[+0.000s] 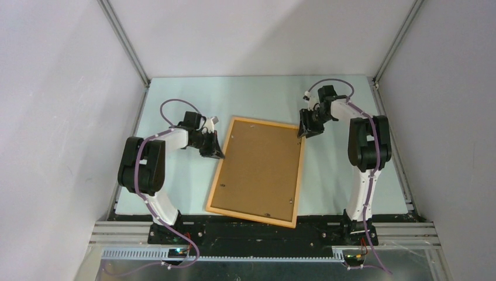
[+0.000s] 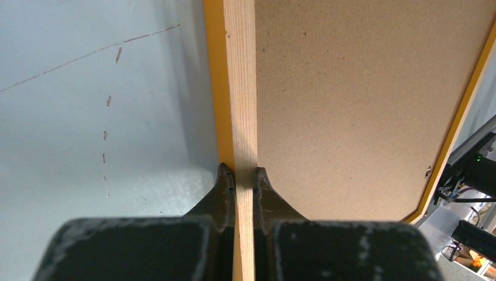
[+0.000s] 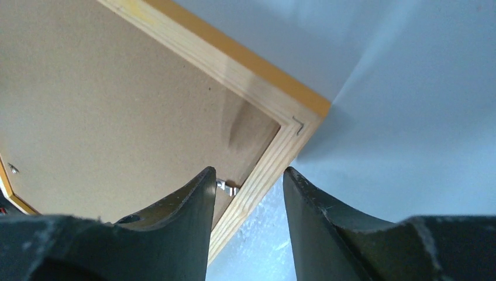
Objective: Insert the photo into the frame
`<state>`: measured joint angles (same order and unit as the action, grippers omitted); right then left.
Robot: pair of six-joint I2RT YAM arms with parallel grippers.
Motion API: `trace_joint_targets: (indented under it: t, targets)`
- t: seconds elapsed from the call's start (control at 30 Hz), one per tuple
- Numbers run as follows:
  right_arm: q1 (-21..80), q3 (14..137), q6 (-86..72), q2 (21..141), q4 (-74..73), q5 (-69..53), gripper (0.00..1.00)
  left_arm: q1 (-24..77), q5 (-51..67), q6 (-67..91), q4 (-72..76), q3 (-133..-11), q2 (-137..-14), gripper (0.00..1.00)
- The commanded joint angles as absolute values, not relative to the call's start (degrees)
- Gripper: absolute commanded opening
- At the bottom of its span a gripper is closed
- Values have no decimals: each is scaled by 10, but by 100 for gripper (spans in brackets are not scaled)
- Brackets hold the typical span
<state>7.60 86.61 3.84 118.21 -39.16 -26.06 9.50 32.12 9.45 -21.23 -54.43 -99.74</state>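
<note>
My left gripper has the frame's near corner (image 1: 293, 224) past the table's edge and should open so my right gripper can swing the frame back by its opposite side (image 1: 301, 160).
The frame (image 1: 217, 175) lies back up on the table, tilted a little, with a plain brown backing board (image 1: 260, 170) filling it. The photo is hidden or out of view. My left gripper (image 1: 217, 153) is shut on the frame's left rail near its middle. The left wrist view shows both fingers pressed against the pale wood strip (image 2: 241, 88), with the gripper (image 2: 245, 172) around it. My right gripper (image 1: 304, 132) is open at the frame's far right corner. In the right wrist view this gripper (image 3: 250, 172) straddles the rail (image 3: 234, 67) without touching it, one finger beside a small metal clip (image 3: 228, 187).
The pale green table (image 1: 175, 99) is walled in by white panels on three sides. Both arm bases stand on the black rail at the near edge. The frame's near corner juts out over that rail. Small clips sit along the backing board's edges.
</note>
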Motion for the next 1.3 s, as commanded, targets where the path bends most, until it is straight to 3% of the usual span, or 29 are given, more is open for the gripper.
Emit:
trace_joint_targets:
  t: [0.0,0.3,0.57,0.8,1.27]
  targets:
    - [80,914,24,1205,-390,-290,51,94,371,91,-215,-543,-985,0]
    - [96,1003,20,1250,-407,-305,51,92,376,98,-209,-546,-989,0]
    - [120,1191,36,1333,-456,-326,53,91,361,104,-204,-550,-990,0]
    - [129,1278,38,1361,-488,-295,57,85,329,113,-204,-549,-988,11]
    - [91,858,78,1064,-402,-247,63,72,292,124,-204,-543,-951,69]
